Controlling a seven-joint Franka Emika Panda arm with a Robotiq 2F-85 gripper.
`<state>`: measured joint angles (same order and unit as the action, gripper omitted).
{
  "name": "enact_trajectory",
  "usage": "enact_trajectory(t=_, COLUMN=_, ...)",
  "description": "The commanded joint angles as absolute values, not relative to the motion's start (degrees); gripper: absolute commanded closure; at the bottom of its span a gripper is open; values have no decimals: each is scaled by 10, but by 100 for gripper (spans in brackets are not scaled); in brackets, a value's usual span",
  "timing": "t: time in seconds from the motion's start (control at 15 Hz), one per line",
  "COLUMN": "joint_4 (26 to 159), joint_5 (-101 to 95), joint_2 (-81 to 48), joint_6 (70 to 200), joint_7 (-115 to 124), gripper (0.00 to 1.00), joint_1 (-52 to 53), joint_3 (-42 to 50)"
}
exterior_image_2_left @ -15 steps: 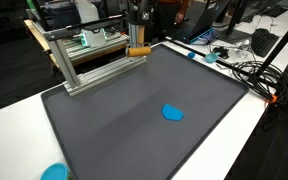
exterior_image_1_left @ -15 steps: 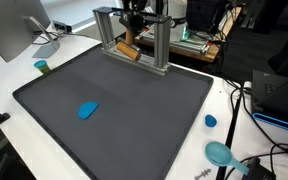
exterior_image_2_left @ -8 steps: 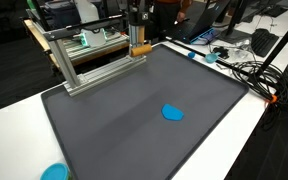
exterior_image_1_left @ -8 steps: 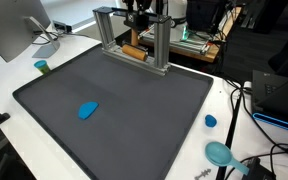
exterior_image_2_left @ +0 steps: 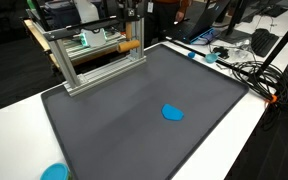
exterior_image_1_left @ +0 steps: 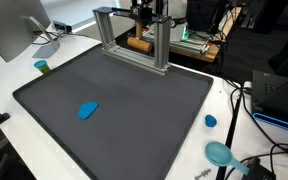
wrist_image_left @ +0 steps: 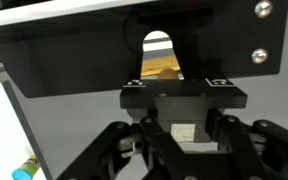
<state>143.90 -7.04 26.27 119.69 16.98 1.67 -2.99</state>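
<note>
The orange-brown cylinder [wrist_image_left: 168, 74] is hanging lined up with the black panel's open slot, so the robot's gripper continues moving in until it gets to the slot's rounded end [wrist_image_left: 157, 38], and then lets go.
My gripper [exterior_image_1_left: 140, 33] hangs at the aluminium frame [exterior_image_1_left: 164, 48] standing at the far edge of the dark mat [exterior_image_1_left: 124, 100]. It is shut on a dark block with an orange-brown cylinder [exterior_image_1_left: 139, 43] hanging below it, held level in the air just in front of the frame's uprights. In both exterior views the cylinder [exterior_image_2_left: 130, 45] sits right under the gripper [exterior_image_2_left: 131, 36], close to the frame [exterior_image_2_left: 94, 65]. The wrist view shows the gripper's black body and linkages against a black panel, with a bit of orange [wrist_image_left: 167, 70] through an opening and a teal cup at the lower left. The fingertips show near the middle of the wrist view.
A flat blue piece [exterior_image_1_left: 88, 110] lies on the mat, also seen in an exterior view [exterior_image_2_left: 172, 113]. Off the mat are a blue bowl [exterior_image_1_left: 219, 152], a small blue cap [exterior_image_1_left: 211, 121], a teal cup [exterior_image_1_left: 42, 67], a monitor [exterior_image_1_left: 14, 30] and cables [exterior_image_2_left: 239, 68].
The gripper has carried the cylinder toward the mat's far edge, closer to the frame. The blue piece has not moved.
</note>
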Motion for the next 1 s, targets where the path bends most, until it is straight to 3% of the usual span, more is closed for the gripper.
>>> enact_trajectory(t=0.0, joint_4=1478, joint_5=-71, joint_2=318, joint_6=1200, joint_7=194, gripper=78, joint_1=-8, joint_3=-42)
enact_trajectory(t=0.87, joint_4=1527, joint_5=-8, joint_2=385, joint_6=1171, joint_7=53, gripper=78, joint_1=10, joint_3=3)
enact_trajectory(t=0.93, joint_4=1527, joint_5=-3, joint_2=385, joint_6=1164, joint_7=41, gripper=28, joint_1=10, joint_3=8)
